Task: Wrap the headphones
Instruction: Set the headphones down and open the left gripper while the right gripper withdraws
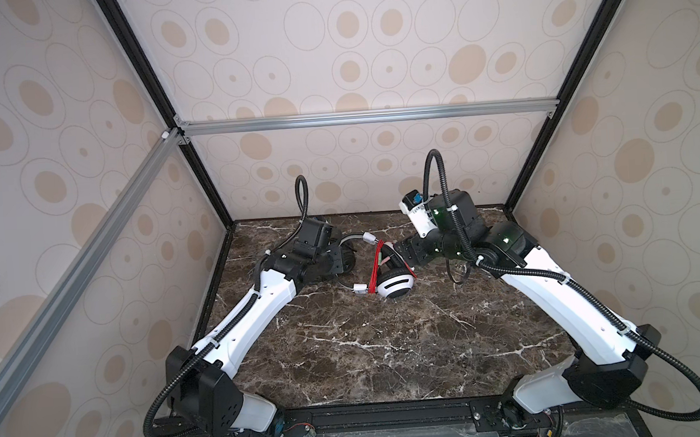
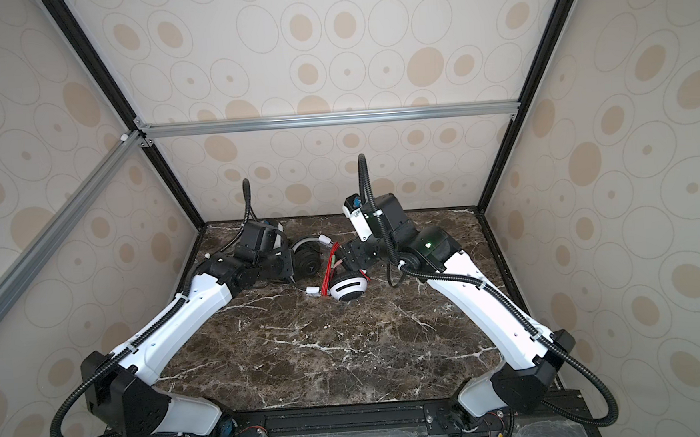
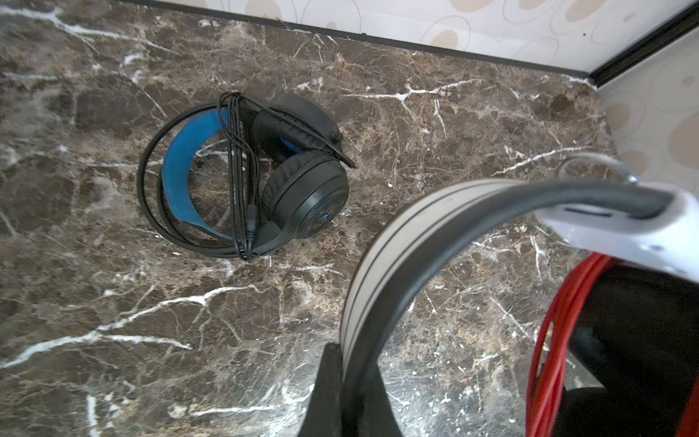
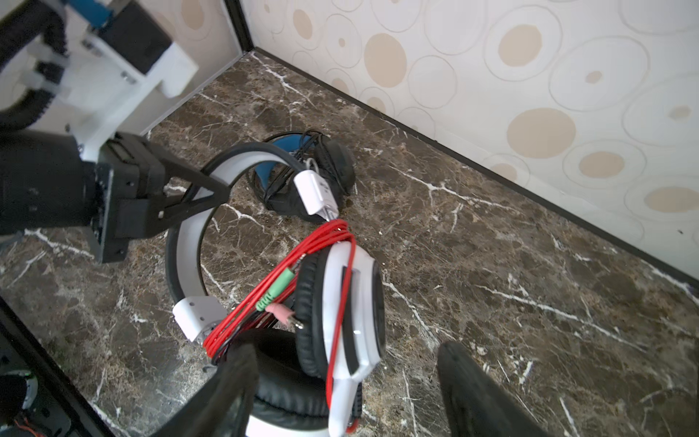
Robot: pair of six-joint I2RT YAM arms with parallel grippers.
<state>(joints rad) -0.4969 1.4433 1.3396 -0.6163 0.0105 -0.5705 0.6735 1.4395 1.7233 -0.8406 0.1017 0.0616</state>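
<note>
My left gripper goes on to the free marble (image 3: 473,252) beside the black headphones before it lets go there, as the red cord (image 1: 376,268) is wound around the white headphones.
The white headphones (image 1: 396,285) with black pads are held up off the table, their red cord (image 4: 333,234) looped in several turns round the ear cups, green and pink plugs (image 4: 276,291) tucked in. My left gripper (image 3: 350,378) is shut on the white headband (image 3: 378,242), also seen in the right wrist view (image 4: 223,189). My right gripper (image 4: 344,352) stands open, its fingers either side of the ear cups. The black headphones (image 3: 246,178) with a blue inner headband lie behind, black cord wound across them; in both top views only one ear cup (image 1: 345,265) (image 2: 307,263) shows beside the left arm.
The brown marble table (image 1: 389,350) is walled in by patterned panels at the back and both sides. The black headphones lie near the back wall (image 4: 491,94). A black cable loop (image 1: 460,275) hangs under the right forearm.
</note>
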